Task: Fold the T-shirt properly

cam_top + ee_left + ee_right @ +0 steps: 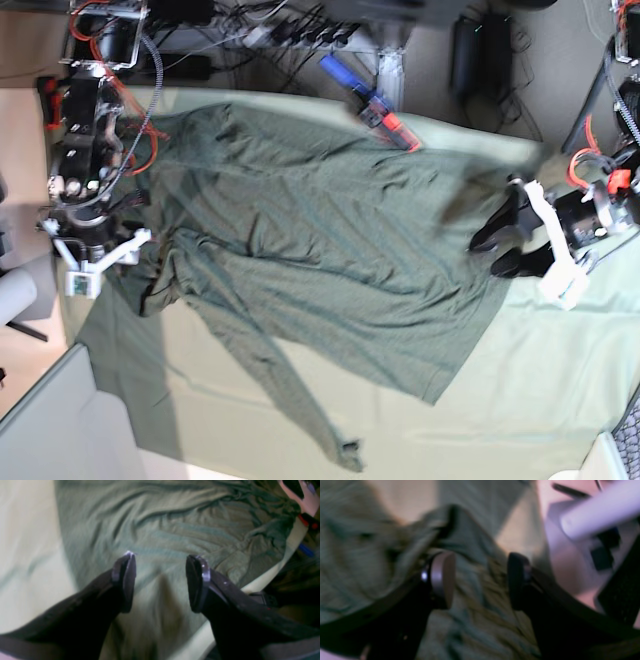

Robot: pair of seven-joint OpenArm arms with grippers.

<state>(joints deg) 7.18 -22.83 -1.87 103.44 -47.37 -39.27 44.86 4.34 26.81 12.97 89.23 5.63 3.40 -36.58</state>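
I should leave the bunched edge, take the sleeve midway (279,378) with my right gripper and pull it over the T-shirt, because the sleeve trails (335,445) toward the front edge.
The olive-green T-shirt (310,240) lies spread and wrinkled over the pale mint table cloth (540,400), with one sleeve trailing toward the front edge. At the shirt's right edge hovers my left gripper (503,248). In the left wrist view this gripper (161,580) is open, with only shirt fabric (175,525) below the gap. My right gripper (148,285) sits at the shirt's bunched left edge. The blurred right wrist view shows it (480,580) with jaws wide apart over a crumpled fold of the shirt (475,620).
A blue and red tool (375,105) lies at the table's far edge beside the shirt. Cables and power strips (290,35) crowd the floor behind. The table's front-left corner (75,350) lies close to the right arm.
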